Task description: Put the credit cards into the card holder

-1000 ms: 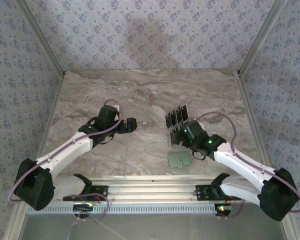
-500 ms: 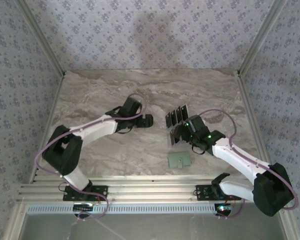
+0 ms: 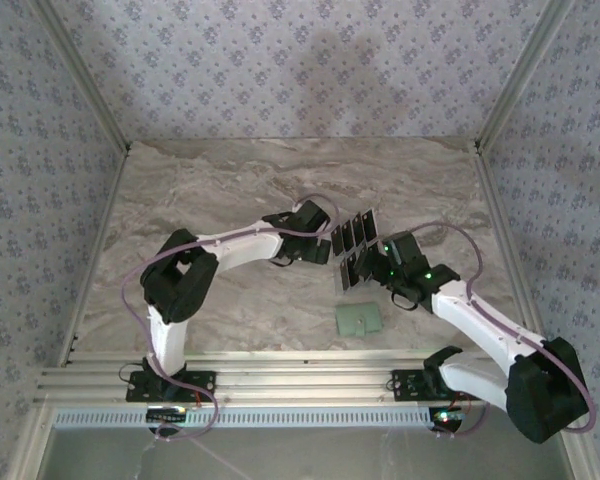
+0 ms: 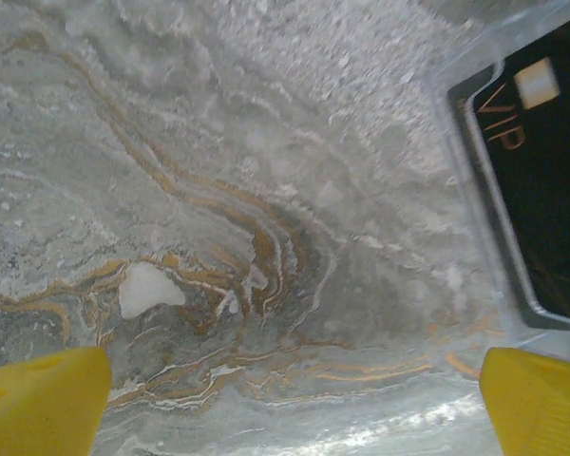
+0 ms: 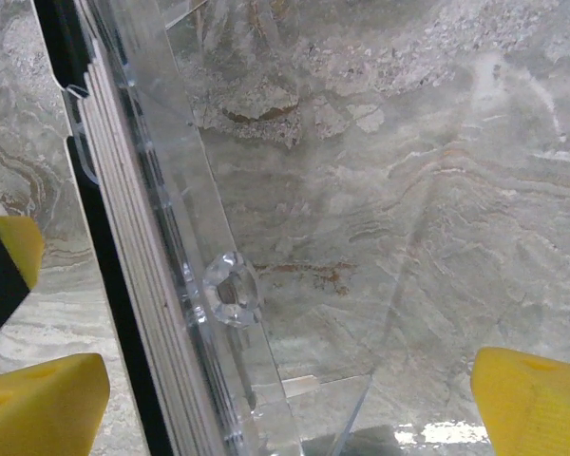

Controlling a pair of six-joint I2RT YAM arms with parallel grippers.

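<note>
I should move my left gripper back from the rack while my right gripper first brings the card holder closer, as I see the card holder shut (image 3: 358, 319) in front of the rack.
Several dark credit cards (image 3: 352, 232) stand in a clear acrylic rack (image 3: 348, 268) at the table's centre right. The pale green card holder (image 3: 359, 320) lies flat just in front of the rack. My left gripper (image 3: 325, 247) reaches in from the left and sits right beside the rack. It is open over bare marble (image 4: 290, 408), with a black "VIP" card (image 4: 541, 190) at its right. My right gripper (image 3: 370, 262) is at the rack's right side, open (image 5: 285, 408). The clear rack wall (image 5: 266, 313) and stacked card edges (image 5: 138, 285) stand between its yellow fingertips (image 5: 532, 399).
The marble table (image 3: 230, 190) is walled by patterned panels on three sides. An aluminium rail (image 3: 300, 380) runs along the near edge with both arm bases. A yellow and black part (image 5: 5, 261) shows beyond the rack in the right wrist view.
My left arm has swung far to the right across the table, its gripper ending up against the card rack. The right gripper has shifted slightly right along the rack. Both stayed open.
</note>
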